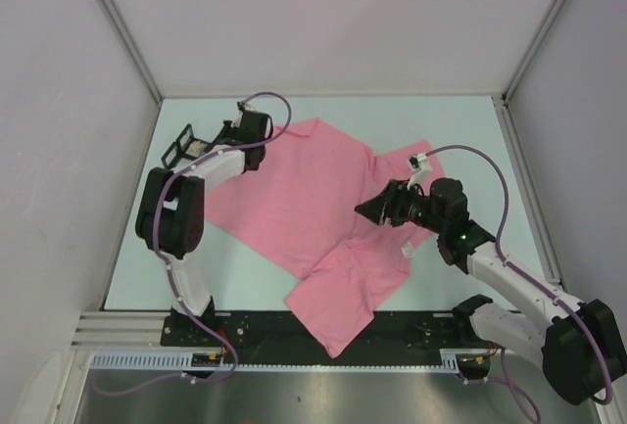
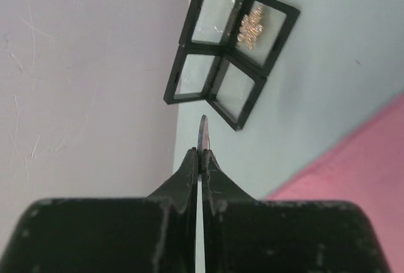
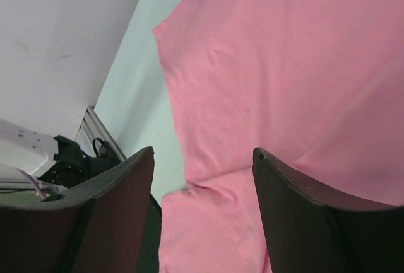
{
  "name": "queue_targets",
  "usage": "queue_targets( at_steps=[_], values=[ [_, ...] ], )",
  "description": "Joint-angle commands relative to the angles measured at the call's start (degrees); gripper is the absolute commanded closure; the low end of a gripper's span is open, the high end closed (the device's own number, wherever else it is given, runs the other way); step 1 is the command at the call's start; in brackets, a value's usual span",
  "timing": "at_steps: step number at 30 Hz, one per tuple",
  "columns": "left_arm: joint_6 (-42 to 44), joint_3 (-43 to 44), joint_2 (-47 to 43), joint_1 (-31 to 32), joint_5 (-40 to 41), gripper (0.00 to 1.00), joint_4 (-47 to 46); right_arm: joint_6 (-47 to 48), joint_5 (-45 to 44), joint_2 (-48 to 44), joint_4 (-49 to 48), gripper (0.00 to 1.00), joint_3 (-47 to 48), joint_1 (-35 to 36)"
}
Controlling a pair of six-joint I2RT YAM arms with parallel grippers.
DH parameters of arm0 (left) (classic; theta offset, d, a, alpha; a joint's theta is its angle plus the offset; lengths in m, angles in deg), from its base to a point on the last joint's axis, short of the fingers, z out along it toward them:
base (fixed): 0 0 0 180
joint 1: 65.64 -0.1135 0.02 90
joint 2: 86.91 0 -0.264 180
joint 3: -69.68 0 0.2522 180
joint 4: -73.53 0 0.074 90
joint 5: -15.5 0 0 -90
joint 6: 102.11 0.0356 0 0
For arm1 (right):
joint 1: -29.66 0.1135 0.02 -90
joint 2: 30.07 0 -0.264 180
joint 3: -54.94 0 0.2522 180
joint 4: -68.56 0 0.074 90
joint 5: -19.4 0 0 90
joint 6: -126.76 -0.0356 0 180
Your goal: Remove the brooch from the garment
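Note:
The round brooch [image 2: 203, 132] sticks out past my fingers and the tray compartment [image 2: 235, 91] next to the gold brooch is empty, so my left gripper keeps going and lets go there.
The garment [image 1: 304, 189] is a pink T-shirt spread over the table's middle, with a small white label [image 1: 405, 251]. A gold beaded brooch [image 2: 251, 26] lies in one clear window of the black hinged display frames standing open [image 2: 219, 63] at the far left. My left gripper [image 2: 202, 154] hovers just short of those frames, shut on a thin flat metal piece [image 2: 203, 135] seen edge-on; what it is I cannot tell. My right gripper [image 3: 203, 153] hangs open above the garment [image 3: 284, 65] near its right side, nothing between its fingers.
White walls close in the table on the left, back and right. The frames [image 1: 179, 146] sit by the left wall, beside the garment's far corner [image 2: 366, 178]. A black rail with cable tracks runs along the near edge [image 1: 313, 331].

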Motion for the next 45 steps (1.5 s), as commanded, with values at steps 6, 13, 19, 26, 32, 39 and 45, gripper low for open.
queue_targets(
  at_steps=[6, 13, 19, 26, 32, 39, 45],
  values=[
    [11.74, 6.17, 12.16, -6.25, 4.79, 1.00, -17.07, 1.60, -0.40, -0.37, -4.14, 0.32, 0.39, 2.39],
    [14.03, 5.91, 14.81, -10.04, 5.32, 1.00, -19.45, 1.78, -0.58, 1.47, -3.78, 0.32, 0.56, 1.95],
    [14.29, 5.30, 16.04, -12.76, 3.82, 0.99, -19.44, 0.99, -0.05, 2.71, -4.66, 0.32, 0.65, 0.90],
    [13.07, 6.96, 17.89, -13.82, 2.77, 1.00, -17.87, 0.03, 0.74, 3.06, -4.93, 0.32, 0.65, 0.02],
    [12.54, 8.02, 19.47, -13.73, 2.42, 1.00, -16.63, -0.06, 0.91, 3.23, -4.84, 0.32, 0.74, -0.42],
    [12.98, 8.55, 20.70, -13.82, 2.94, 1.00, -16.46, -0.06, 1.09, 3.32, -4.84, 0.32, 0.74, -0.51],
    [13.68, 8.64, 21.75, -13.82, 3.38, 1.00, -16.72, -0.06, 1.09, 3.50, -5.01, 0.32, 0.74, -0.42]
  ],
)
